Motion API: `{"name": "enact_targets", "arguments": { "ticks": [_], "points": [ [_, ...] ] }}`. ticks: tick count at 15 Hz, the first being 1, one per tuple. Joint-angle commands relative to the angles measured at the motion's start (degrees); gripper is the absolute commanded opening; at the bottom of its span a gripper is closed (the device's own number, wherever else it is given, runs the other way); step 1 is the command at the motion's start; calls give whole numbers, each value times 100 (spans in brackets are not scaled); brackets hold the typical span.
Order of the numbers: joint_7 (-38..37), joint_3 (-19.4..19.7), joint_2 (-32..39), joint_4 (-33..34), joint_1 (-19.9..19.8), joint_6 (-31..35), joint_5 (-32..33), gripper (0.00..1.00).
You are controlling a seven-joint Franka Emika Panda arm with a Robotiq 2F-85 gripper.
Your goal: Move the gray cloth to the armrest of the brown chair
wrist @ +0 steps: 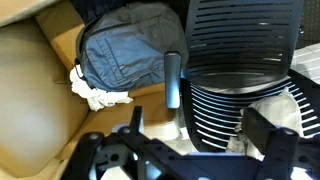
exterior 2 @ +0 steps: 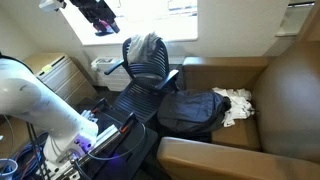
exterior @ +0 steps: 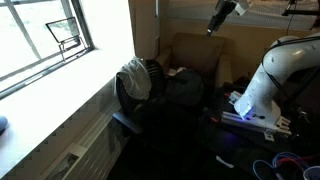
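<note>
The gray cloth [exterior 2: 146, 47] lies to one side of the robot's open gripper, so the gripper should first swing over the office chair's backrest [exterior 2: 150, 65] and then come down.
The gray cloth [exterior: 135, 78] hangs over the backrest of a black office chair [exterior: 150, 95]; it shows in both exterior views [exterior 2: 145, 45]. In the wrist view a pale patch at the right edge [wrist: 303, 105] seems to be this cloth. The brown chair [exterior 2: 285, 90] has wide armrests, one near [exterior 2: 215, 155] and one far [exterior 2: 225, 65]. My gripper [exterior 2: 100, 15] hangs high above the office chair, open and empty; it also shows near the top of an exterior view [exterior: 225, 15]. In the wrist view its fingers [wrist: 200, 135] are spread over the slatted backrest [wrist: 235, 105].
A dark backpack [exterior 2: 190, 112] and a white rag [exterior 2: 237, 100] lie on the brown chair's seat; both show in the wrist view [wrist: 125, 50] [wrist: 100, 95]. The office chair's gray armrest [wrist: 174, 80] stands beside the brown chair. A window [exterior: 40, 35] runs along one wall.
</note>
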State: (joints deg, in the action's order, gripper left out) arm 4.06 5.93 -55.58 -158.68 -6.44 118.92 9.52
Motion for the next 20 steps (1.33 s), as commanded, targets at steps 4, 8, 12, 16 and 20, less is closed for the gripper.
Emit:
{"name": "enact_targets", "arguments": {
  "ticks": [4,8,12,16,20],
  "points": [
    [-222,610,637,-108,-486,230,-82,100],
    [-83,1385,1240,-28,-801,26,-441,100],
    [-45,1271,1218,-15,-898,28,-506,100],
    [402,1220,1221,29,-826,469,-93,100],
    [1308,1199,991,-70,-480,894,-109,100]
  ]
}}
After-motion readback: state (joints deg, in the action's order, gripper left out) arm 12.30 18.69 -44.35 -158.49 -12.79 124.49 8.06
